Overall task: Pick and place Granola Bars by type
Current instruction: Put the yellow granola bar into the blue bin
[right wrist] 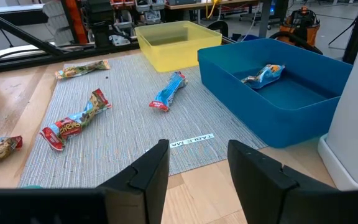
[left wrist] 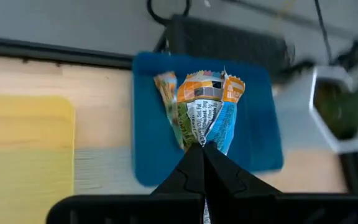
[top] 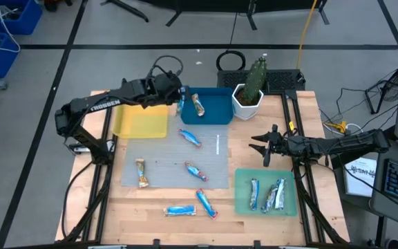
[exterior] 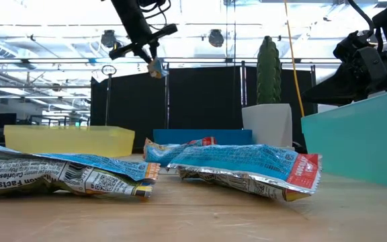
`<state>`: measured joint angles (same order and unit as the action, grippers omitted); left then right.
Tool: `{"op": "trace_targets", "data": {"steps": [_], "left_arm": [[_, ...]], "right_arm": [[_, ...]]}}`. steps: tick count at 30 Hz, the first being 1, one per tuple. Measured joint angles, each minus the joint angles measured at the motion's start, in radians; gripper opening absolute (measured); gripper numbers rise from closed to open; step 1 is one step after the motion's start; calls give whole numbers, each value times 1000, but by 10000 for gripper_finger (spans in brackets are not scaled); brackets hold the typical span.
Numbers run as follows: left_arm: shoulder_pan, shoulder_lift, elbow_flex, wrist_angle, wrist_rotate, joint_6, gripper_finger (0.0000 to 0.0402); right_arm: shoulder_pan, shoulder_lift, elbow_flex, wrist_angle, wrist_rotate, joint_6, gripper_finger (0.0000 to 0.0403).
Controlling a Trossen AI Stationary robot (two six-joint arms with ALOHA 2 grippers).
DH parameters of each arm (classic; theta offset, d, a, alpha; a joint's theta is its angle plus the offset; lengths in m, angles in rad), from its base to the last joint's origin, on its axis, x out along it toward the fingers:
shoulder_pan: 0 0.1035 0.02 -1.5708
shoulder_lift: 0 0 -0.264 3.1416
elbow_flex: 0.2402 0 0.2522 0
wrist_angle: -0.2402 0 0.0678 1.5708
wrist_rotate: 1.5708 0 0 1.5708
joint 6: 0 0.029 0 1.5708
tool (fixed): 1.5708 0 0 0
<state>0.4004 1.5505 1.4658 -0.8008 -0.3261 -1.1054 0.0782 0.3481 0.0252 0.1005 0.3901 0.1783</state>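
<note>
The held granola bar's orange end (left wrist: 207, 87) looks the same as the bar in the blue tray (top: 198, 105), so the robot's left gripper goes on lowering it into the tray until it lies next to that bar.
My left gripper (top: 179, 95) hangs high over the left edge of the blue tray (top: 216, 114), shut on a blue and orange granola bar (left wrist: 209, 106). A second bar (top: 199, 105) lies flat in that tray. Three bars lie on the grey mat (top: 175, 162): two blue ones (top: 190, 137) (top: 195, 171) and a brownish one (top: 141, 173). Two more blue bars (top: 179, 210) (top: 206, 203) rest on the wood near the near edge. The green tray (top: 240, 200) holds a few bars (top: 268, 195). My right gripper (top: 262, 149) is open above the table, right of the mat. My left gripper pinches the bar between its two fingertips (left wrist: 194, 163) at one end of the wrapper (left wrist: 205, 138), coming from above and pointing down. The bar hangs below the fingers, lifted clear above the blue tray (left wrist: 253, 124), its far crimped end (left wrist: 204, 84) spread out.
The yellow tray (top: 142, 121) sits left of the blue one with nothing in it. A cactus in a white pot (top: 249, 93) stands by the blue tray's right side. Bare wood lies between the mat and the green tray.
</note>
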Motion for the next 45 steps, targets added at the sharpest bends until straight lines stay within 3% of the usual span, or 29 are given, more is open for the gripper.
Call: {"op": "trace_targets", "data": {"steps": [9,24,45], "left_arm": [[51,108,14,102,4,-151,0],[110,364,152,102,54,-48,0],[141,535,153,123,47,-47,0]], "right_arm": [[0,0,0,0,0,0,157],[0,0,0,0,0,0,157],[0,0,0,0,0,0,157]]}}
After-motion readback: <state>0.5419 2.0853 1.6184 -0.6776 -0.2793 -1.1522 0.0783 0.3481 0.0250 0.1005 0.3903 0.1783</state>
